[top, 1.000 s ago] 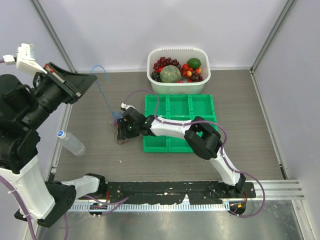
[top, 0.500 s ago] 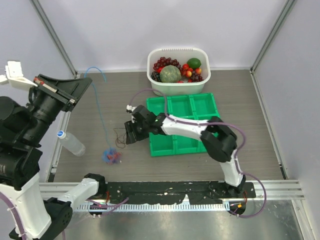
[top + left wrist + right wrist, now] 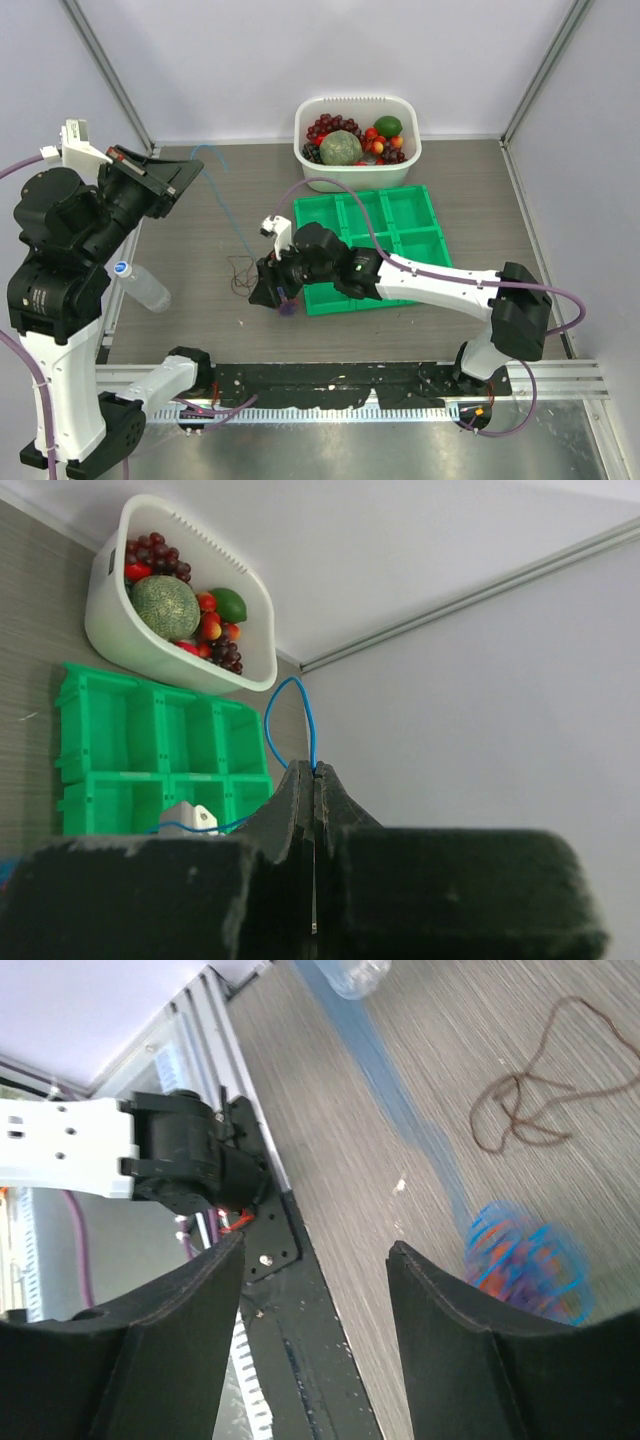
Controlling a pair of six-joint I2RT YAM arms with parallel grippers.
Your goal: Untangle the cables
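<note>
The clump [image 3: 469, 1230] is loose and the blue cable goes into it. My right gripper should hold the multicolour clump [image 3: 530, 1265] first, before my left gripper pulls the blue cable out.
My left gripper [image 3: 170, 180] is raised at the left and shut on a thin blue cable [image 3: 215, 170]. In the left wrist view the cable [image 3: 270, 715] comes out from between the closed fingertips of that gripper [image 3: 313, 770]. The cable runs down to a small multicolour clump [image 3: 287, 306] hanging above the table. My right gripper [image 3: 265, 295] is open and well above the table, just left of the clump. In the right wrist view that gripper [image 3: 315, 1250] holds nothing and the blurred blue-and-orange clump [image 3: 525, 1260] hangs beside its right finger. A thin dark cable [image 3: 240, 272] lies loose on the table and also shows in the right wrist view [image 3: 530, 1090].
A green compartment tray [image 3: 400, 215] sits mid-table under the right arm. A white basket [image 3: 310, 160] of fruit stands behind it. A clear plastic bottle [image 3: 140, 285] lies at the left edge. The black base rail [image 3: 330, 380] runs along the near edge.
The clump swung from the left to beside the right gripper. The right arm reached nearer and higher. The left arm lowered slightly, still gripping the blue cable.
</note>
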